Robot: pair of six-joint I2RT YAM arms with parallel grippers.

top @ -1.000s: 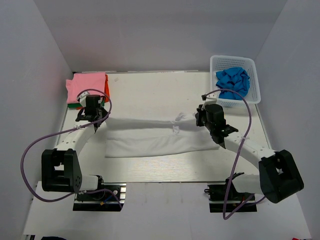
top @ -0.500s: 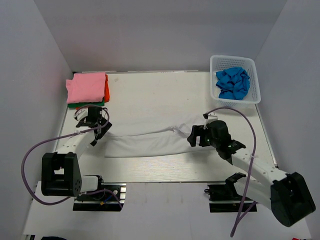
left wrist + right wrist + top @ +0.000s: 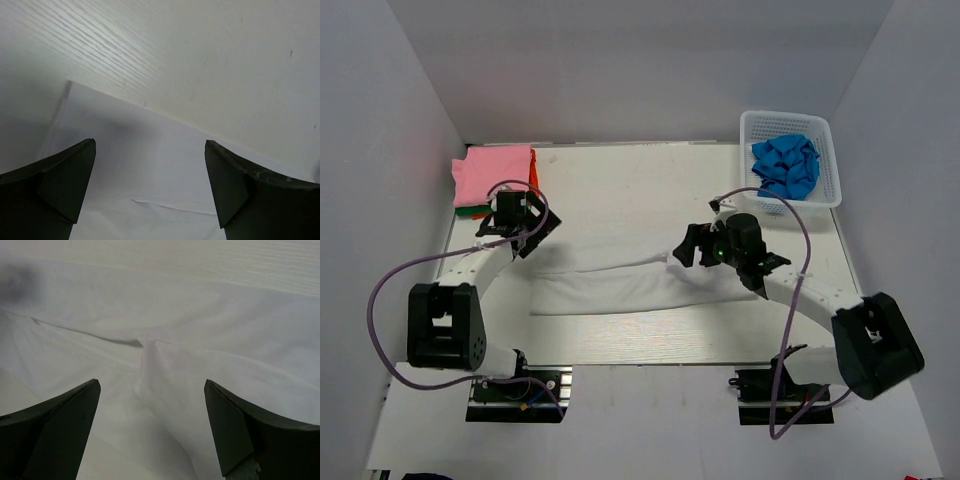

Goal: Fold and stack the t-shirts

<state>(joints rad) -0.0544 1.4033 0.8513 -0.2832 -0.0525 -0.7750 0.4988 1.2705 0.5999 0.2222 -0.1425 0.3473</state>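
Note:
Next, I pull one end point(image 3: 550, 282) closer with my left gripper while I push the other end away with my right gripper before the next fold, because the folded white t-shirt point(image 3: 615, 285) lies crosswise.
A large white t-shirt point(image 3: 620, 285) lies across the middle of the table as a long folded strip. My left gripper point(image 3: 532, 236) hovers open above its left end, and the left wrist view shows the white cloth point(image 3: 150, 170) under the spread jaws of that gripper point(image 3: 150, 145). My right gripper point(image 3: 683, 250) is open above the strip's right part, over a raised crease in the cloth point(image 3: 147, 360) in the right wrist view point(image 3: 152, 384). Neither holds anything. A folded pink t-shirt point(image 3: 492, 172) tops a stack with orange-red point(image 3: 533, 178) and green point(image 3: 470, 210) ones at the far left.
A white mesh basket point(image 3: 832, 160) at the far right corner holds a crumpled bright blue t-shirt point(image 3: 786, 166). White walls close in the table on the left, back and right. Purple cables loop from both arms over the near table.
Both grippers opened and let go of the white t-shirt, which now lies flat in a narrower strip. The left gripper shifted slightly right; the right gripper moved left.

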